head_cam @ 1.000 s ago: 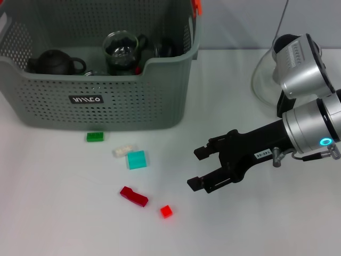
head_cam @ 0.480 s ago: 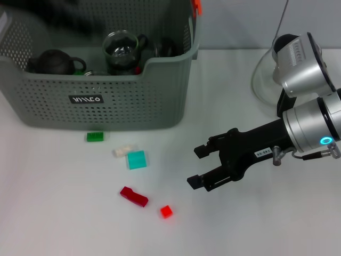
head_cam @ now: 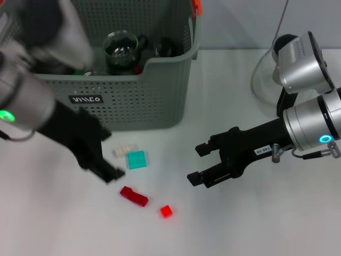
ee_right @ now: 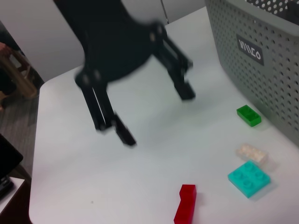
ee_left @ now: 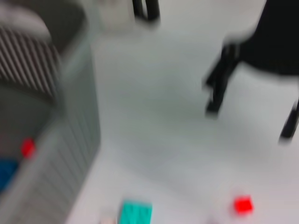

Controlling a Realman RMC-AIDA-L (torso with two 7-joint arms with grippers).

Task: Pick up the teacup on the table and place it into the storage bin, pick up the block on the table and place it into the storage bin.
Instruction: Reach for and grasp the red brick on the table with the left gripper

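Note:
The dark red block [head_cam: 134, 196] lies apart from the teal block. The open fingers of my left gripper keep going down until they are on both sides of its near end [head_cam: 127, 192], and then close.
The grey-green storage bin [head_cam: 160, 90] stands at the back left, its wall also in the right wrist view [ee_right: 275, 74]. A glass teacup [head_cam: 120, 50] with a dark handle stands inside it. On the table in front lie loose blocks: cream [head_cam: 125, 151], teal [head_cam: 136, 159], dark red [head_cam: 134, 196], small red [head_cam: 166, 211] and, in the right wrist view, green [ee_right: 248, 115]. My left gripper [head_cam: 112, 154] hangs open just left of the cream and teal blocks, holding nothing. My right gripper [head_cam: 195, 164] is open and empty, right of the blocks.
A clear glass dome [head_cam: 264, 80] stands at the back right beside my right arm. Other dark items lie in the bin. The right wrist view shows the table's edge [ee_right: 37, 154] beyond the left gripper.
My left arm has swept in from the upper left, across the bin's front, down to the blocks, and now covers the green block in the head view. The right gripper has barely moved.

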